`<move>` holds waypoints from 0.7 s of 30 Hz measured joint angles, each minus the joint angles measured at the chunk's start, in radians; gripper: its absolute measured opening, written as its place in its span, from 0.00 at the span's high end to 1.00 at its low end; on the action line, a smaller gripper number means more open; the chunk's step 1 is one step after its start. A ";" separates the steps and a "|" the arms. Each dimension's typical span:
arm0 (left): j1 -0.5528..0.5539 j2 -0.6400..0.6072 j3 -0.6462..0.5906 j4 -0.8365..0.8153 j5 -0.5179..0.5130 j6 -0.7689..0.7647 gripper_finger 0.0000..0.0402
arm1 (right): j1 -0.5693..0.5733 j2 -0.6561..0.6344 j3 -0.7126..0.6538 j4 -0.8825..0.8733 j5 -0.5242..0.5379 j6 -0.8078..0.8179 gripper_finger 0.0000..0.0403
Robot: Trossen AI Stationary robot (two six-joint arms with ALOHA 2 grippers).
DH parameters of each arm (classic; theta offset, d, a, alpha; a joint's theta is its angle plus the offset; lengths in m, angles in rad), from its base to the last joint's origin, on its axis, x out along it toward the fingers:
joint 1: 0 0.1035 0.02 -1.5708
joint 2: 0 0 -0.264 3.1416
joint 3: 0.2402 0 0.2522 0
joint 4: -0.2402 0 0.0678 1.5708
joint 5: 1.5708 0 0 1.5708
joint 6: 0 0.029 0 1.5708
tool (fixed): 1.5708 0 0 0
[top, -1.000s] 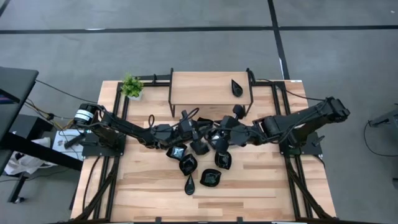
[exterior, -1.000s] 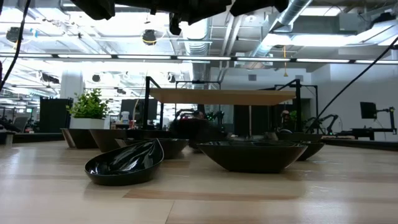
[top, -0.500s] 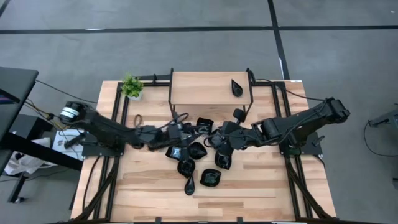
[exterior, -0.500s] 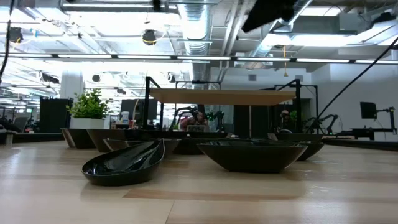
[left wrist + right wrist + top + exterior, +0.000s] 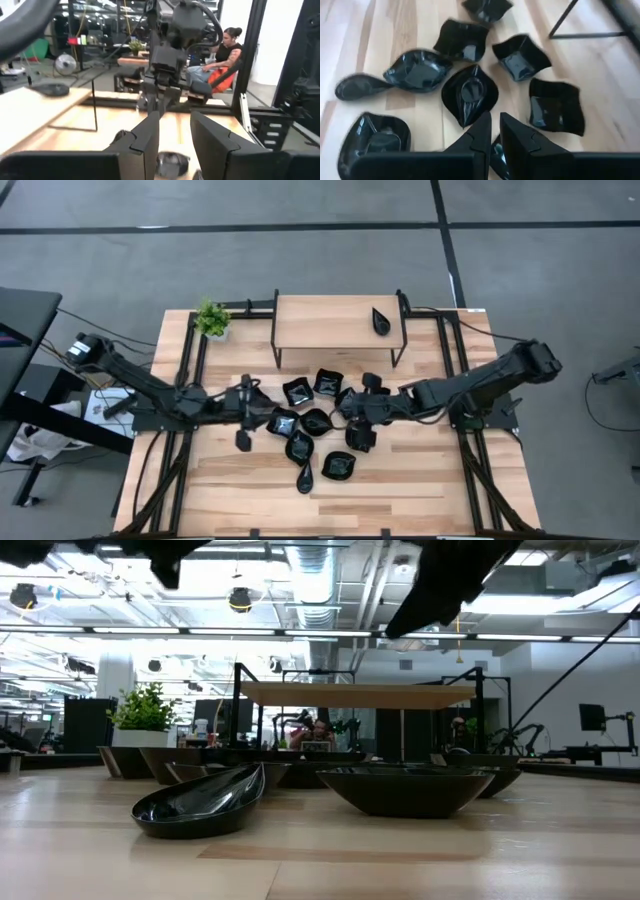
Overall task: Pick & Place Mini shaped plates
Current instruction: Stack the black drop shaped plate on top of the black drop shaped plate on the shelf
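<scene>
The teardrop plate inside the leaf-shaped plate (image 5: 472,92) is past my closed fingers, so next my right gripper opens and goes down around the teardrop plate's pointed end (image 5: 465,123).
Several glossy black mini shaped plates (image 5: 318,423) rest on their bases in a cluster at the middle of the wooden table; one teardrop plate (image 5: 380,320) lies on the raised shelf. My left gripper (image 5: 175,134) points level at the cluster's left side (image 5: 268,412), open, with nothing between its fingers. My right gripper (image 5: 495,126) hangs over the cluster's right side (image 5: 346,410), slanting down and slightly open. A leaf-shaped plate (image 5: 469,95) lies just beyond its fingertips, and I see no touch.
A small green potted plant (image 5: 211,318) stands at the far left corner. The shelf's black frame legs (image 5: 276,345) stand just behind the cluster. Bare wood lies along the table's near edge (image 5: 420,490). A person (image 5: 225,50) sits beyond the table.
My left gripper has drawn back level from over the cluster toward the table's left edge, uncovering plates that lay under it. My right gripper has sunk toward the plates and tipped.
</scene>
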 joint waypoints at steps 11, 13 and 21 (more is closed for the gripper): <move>0.001 -0.053 -0.066 0.010 0.002 -0.080 0.72 | -0.093 0.254 0.082 0.053 -0.217 -0.111 0.92; 0.001 -0.053 -0.066 0.013 0.002 -0.080 0.72 | -0.103 0.285 0.095 0.037 -0.220 -0.105 0.92; 0.001 -0.053 -0.065 0.028 0.002 -0.080 0.72 | -0.138 0.400 0.165 -0.004 -0.291 -0.036 0.83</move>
